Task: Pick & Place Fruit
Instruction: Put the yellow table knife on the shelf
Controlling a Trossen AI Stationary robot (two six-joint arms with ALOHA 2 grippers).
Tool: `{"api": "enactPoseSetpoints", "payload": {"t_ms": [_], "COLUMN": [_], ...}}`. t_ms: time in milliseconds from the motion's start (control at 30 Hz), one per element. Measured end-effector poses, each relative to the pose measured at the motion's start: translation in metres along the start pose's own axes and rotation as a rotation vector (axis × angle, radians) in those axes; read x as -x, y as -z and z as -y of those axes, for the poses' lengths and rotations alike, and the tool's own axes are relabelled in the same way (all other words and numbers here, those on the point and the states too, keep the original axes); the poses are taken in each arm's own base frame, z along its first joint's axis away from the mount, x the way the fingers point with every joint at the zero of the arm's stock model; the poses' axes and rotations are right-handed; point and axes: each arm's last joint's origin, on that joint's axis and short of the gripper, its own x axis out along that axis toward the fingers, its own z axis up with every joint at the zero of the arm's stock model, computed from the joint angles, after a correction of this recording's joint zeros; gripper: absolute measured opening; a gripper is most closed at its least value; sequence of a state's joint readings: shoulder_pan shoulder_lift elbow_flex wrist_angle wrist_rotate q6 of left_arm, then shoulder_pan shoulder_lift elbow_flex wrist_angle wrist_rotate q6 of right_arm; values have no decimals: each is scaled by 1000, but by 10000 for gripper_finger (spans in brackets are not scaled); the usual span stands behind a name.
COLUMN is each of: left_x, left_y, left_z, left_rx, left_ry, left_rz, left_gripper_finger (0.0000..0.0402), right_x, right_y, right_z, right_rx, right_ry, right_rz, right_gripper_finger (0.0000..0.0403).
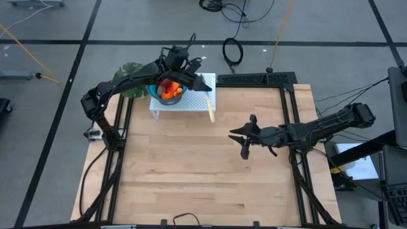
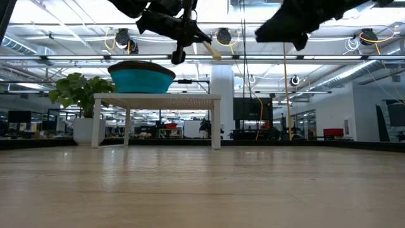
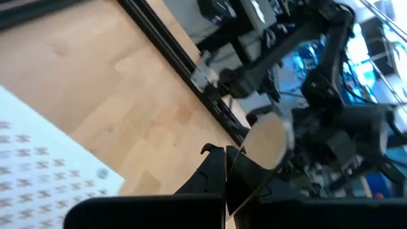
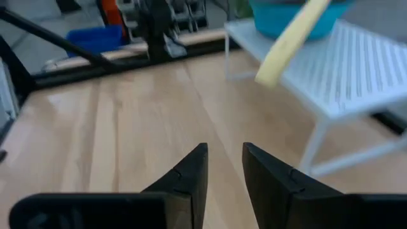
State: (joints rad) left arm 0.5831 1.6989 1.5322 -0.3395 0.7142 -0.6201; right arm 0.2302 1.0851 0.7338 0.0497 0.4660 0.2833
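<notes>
My left gripper is pinching the knife at its blade end (image 1: 206, 95), so next my right gripper opens and grabs the free yellow handle (image 1: 211, 112) before my left gripper lets go of the knife.
The fruit (image 1: 169, 88), orange and red toy pieces, lies in a teal bowl (image 2: 142, 80). The bowl stands on a small white slatted stand (image 1: 186, 102) at the table's far left. My left gripper (image 1: 194, 70) hovers over the bowl's right side, shut on a knife with a pale yellow handle (image 1: 209, 105). My right gripper (image 1: 244, 136) hangs in the air over the table's middle right. It is open a little with nothing between its fingers (image 4: 224, 159). My left gripper pinches the knife between its two shut fingers (image 3: 216, 166), and the pale handle (image 3: 264, 143) sticks out past the fingertips. The fingers hide which part of the knife they are on. The knife is lifted clear above the stand, its handle end (image 2: 213, 52) slanting down.
A green leafy plant (image 1: 130, 79) stands just left of the stand. Black frame rails (image 1: 289, 108) run along the table's sides. Bare wood (image 1: 191, 172) spreads over the middle and near half of the table.
</notes>
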Motion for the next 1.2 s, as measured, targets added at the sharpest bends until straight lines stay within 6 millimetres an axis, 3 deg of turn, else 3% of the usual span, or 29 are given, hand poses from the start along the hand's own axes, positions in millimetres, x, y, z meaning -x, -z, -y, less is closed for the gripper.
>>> {"api": "enactPoseSetpoints", "payload": {"t_ms": [367, 600, 867, 1200], "left_x": [-26, -29, -29, -29], "left_y": [25, 25, 23, 22], "left_z": [31, 38, 43, 43], "left_rx": [-78, -96, -111, -110], "left_ry": [143, 175, 227, 212], "left_rz": [-147, -131, -118, -105], "left_gripper_finger": [0, 0, 0, 0], "right_x": [-8, -19, -38, -54], "right_y": [-17, -30, -23, -19], "right_z": [17, 28, 30, 33], "right_rx": [-225, -372, -448, -486], "right_ry": [-171, -314, -305, -300], "right_rz": [50, 109, 85, 110], "right_gripper_finger": [94, 160, 251, 276]}}
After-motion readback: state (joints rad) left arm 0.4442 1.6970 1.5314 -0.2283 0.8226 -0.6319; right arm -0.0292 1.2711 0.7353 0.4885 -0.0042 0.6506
